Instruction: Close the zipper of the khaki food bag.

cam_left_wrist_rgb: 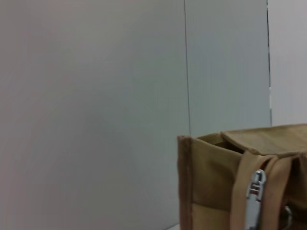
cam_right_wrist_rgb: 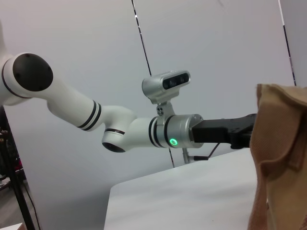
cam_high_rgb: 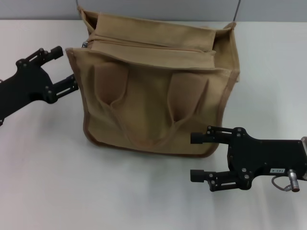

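My left gripper's lower finger is touching the bag's edge (cam_high_rgb: 77,77) while the zipper's end (cam_left_wrist_rgb: 272,196) hangs down, so I should move back, then grip and raise that end.
The khaki food bag (cam_high_rgb: 153,91) stands upright mid-table, its handles hanging down its front. The zipper (cam_high_rgb: 148,46) runs along the top, with its silver pull tab (cam_high_rgb: 86,44) at the bag's left end. My left gripper (cam_high_rgb: 68,66) is open just left of the bag's upper left corner, close to the pull tab and empty. The left wrist view shows the bag's corner (cam_left_wrist_rgb: 206,187) and the pull tab (cam_left_wrist_rgb: 254,196). My right gripper (cam_high_rgb: 192,156) is open and empty, low by the bag's front right corner. The bag's edge (cam_right_wrist_rgb: 280,158) shows in the right wrist view.
The bag sits on a white table (cam_high_rgb: 57,182) with bare surface in front and to both sides. A grey panelled wall (cam_left_wrist_rgb: 96,96) stands behind. The right wrist view shows my left arm (cam_right_wrist_rgb: 144,132) reaching to the bag's far side.
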